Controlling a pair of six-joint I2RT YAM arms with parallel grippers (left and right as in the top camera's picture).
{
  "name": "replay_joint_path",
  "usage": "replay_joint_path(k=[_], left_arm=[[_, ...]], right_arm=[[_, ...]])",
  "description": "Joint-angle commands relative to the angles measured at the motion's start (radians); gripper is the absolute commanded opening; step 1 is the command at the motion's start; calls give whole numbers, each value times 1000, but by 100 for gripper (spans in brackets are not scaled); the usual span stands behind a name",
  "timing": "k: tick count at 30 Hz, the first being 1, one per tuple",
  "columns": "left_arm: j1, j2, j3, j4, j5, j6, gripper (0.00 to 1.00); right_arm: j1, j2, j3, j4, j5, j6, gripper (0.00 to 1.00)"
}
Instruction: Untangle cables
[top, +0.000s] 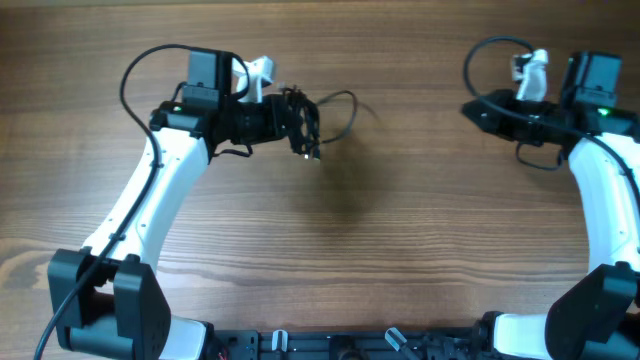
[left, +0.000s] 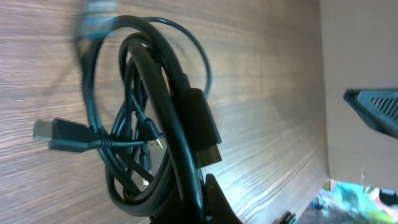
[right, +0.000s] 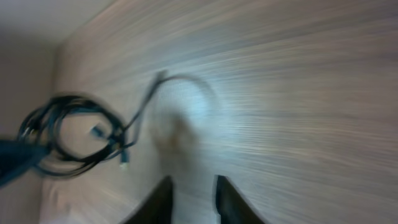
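Note:
I should hold the coiled bundle (top: 304, 122) in my left gripper while my right gripper pulls out the looping piece of cable (top: 352, 108), because that strand of cable runs into the bundle.
The cables (top: 300, 118) are a coiled black bundle held above the table at the upper middle left. One strand (top: 345, 100) loops out to the right. My left gripper (top: 285, 120) is shut on the bundle. In the left wrist view the coil (left: 155, 112) hangs in front of the finger (left: 214, 202), with plugs (left: 53, 132) sticking out to the left. My right gripper (top: 478, 108) is at the upper right, far from the bundle. Its fingers (right: 193, 193) are open with nothing between them. The bundle also shows in the right wrist view (right: 68, 134), blurred, at the left.
The wooden table (top: 400, 230) fills the view. The thick wires of the arms arc above each wrist (top: 135, 70) (top: 485, 50). The arm bases (top: 110, 310) stand at the front corners.

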Motion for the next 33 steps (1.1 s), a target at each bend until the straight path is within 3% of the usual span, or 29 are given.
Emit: replay_joint_path(k=[1, 7, 9, 13, 15, 24, 33], left_arm=[[-39, -14, 11, 10, 35, 24, 4], [-40, -14, 11, 161, 289, 21, 4], [-40, -14, 11, 220, 337, -38, 4], [-40, -14, 11, 236, 279, -195, 4], [-40, -14, 11, 237, 247, -249, 4], [-41, -14, 11, 203, 14, -269, 4], [-41, -14, 11, 199, -19, -274, 4]], right_arm=[[76, -6, 11, 16, -101, -68, 40], [238, -6, 11, 89, -107, -50, 48], [289, -6, 11, 116, -107, -50, 50], [343, -6, 11, 134, -71, -43, 53], [362, -6, 11, 133, 16, 50, 53], [449, -5, 11, 101, 291, 526, 58], [563, 72, 10, 135, 462, 705, 61]])
